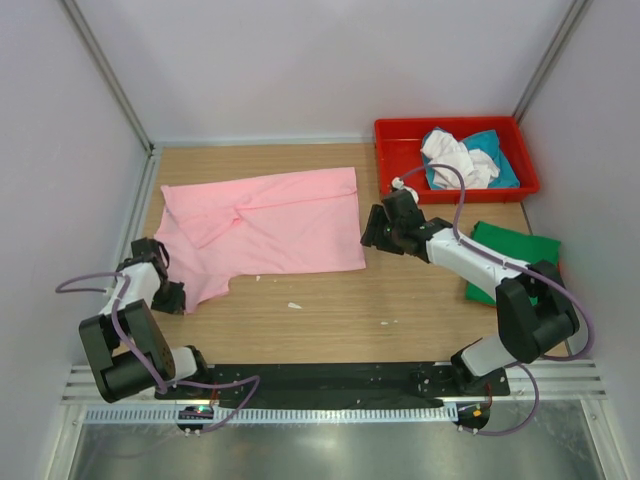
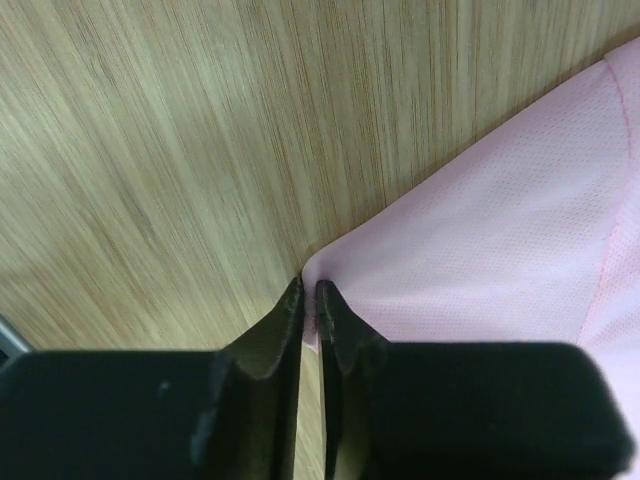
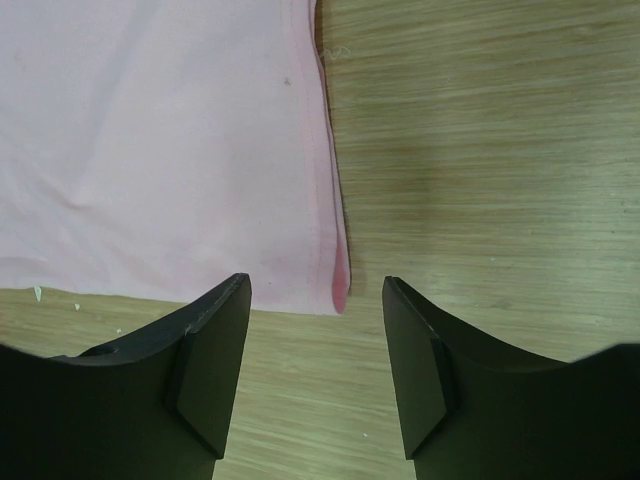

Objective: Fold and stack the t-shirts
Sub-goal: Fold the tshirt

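The pink t-shirt's near side [image 1: 300, 264] will fold over as a single flat piece when the robot lifts it, because the hem layers [image 3: 340, 280] lie close together at the t-shirt's corner.
A light pink t-shirt [image 1: 270, 225] lies spread on the wooden table, partly folded, with a sleeve turned over near its left end. My left gripper [image 1: 172, 298] sits at the shirt's near-left corner. In the left wrist view its jaws [image 2: 308, 290] are pinched on the edge of the pink cloth [image 2: 500, 230]. My right gripper [image 1: 372, 230] stands open at the shirt's right end. In the right wrist view the near corner of the hem [image 3: 338, 280] lies just ahead of the gap between its fingers [image 3: 317, 290]. A dark green t-shirt [image 1: 515, 255] lies at the right, partly under the right arm.
A red plastic tray [image 1: 400, 130] at the back right holds a crumpled white shirt [image 1: 455, 155] and a teal one [image 1: 495, 160]. White walls and metal posts close in the table on three sides. Small white specks [image 1: 294, 305] lie on the wood near the pink shirt.
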Action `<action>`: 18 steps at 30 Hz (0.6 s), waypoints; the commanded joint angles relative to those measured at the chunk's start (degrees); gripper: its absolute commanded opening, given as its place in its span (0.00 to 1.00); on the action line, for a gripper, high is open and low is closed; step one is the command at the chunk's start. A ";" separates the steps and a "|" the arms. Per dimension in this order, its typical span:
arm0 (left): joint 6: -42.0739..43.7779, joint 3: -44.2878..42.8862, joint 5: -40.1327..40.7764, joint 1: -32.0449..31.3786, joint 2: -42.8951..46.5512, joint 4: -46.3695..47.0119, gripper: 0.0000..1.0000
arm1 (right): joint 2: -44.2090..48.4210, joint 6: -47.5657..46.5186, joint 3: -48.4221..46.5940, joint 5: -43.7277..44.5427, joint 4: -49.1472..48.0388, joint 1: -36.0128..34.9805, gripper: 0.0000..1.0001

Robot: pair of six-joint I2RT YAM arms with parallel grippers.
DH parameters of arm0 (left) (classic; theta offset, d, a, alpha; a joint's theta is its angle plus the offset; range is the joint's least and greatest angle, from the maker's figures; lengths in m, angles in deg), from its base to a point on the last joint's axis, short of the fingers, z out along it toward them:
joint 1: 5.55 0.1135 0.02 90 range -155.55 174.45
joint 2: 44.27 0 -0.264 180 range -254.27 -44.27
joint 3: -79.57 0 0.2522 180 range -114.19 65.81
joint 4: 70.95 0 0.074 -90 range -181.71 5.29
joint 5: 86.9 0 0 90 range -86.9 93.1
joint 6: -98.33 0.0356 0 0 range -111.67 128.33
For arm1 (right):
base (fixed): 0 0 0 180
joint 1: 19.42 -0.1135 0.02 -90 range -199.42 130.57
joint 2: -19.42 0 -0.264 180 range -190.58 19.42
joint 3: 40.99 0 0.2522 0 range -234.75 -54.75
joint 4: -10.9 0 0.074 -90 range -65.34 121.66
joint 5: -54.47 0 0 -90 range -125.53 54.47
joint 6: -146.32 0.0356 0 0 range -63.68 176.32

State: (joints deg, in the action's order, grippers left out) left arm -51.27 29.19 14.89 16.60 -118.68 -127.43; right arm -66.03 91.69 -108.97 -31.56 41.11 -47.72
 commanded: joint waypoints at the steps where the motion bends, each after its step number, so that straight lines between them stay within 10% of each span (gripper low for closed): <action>1: -0.79 2.08 -0.01 0.35 -0.03 3.78 0.09 | 0.19 3.73 -0.37 1.04 1.57 -0.09 0.61; 18: 3.16 -3.28 2.01 0.35 1.90 -2.37 0.00 | 2.75 16.04 6.40 2.80 1.23 -0.18 0.57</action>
State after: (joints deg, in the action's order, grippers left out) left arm -49.52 27.81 15.15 16.60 -118.37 -128.50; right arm -65.13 104.52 -103.77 -29.46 43.93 -47.72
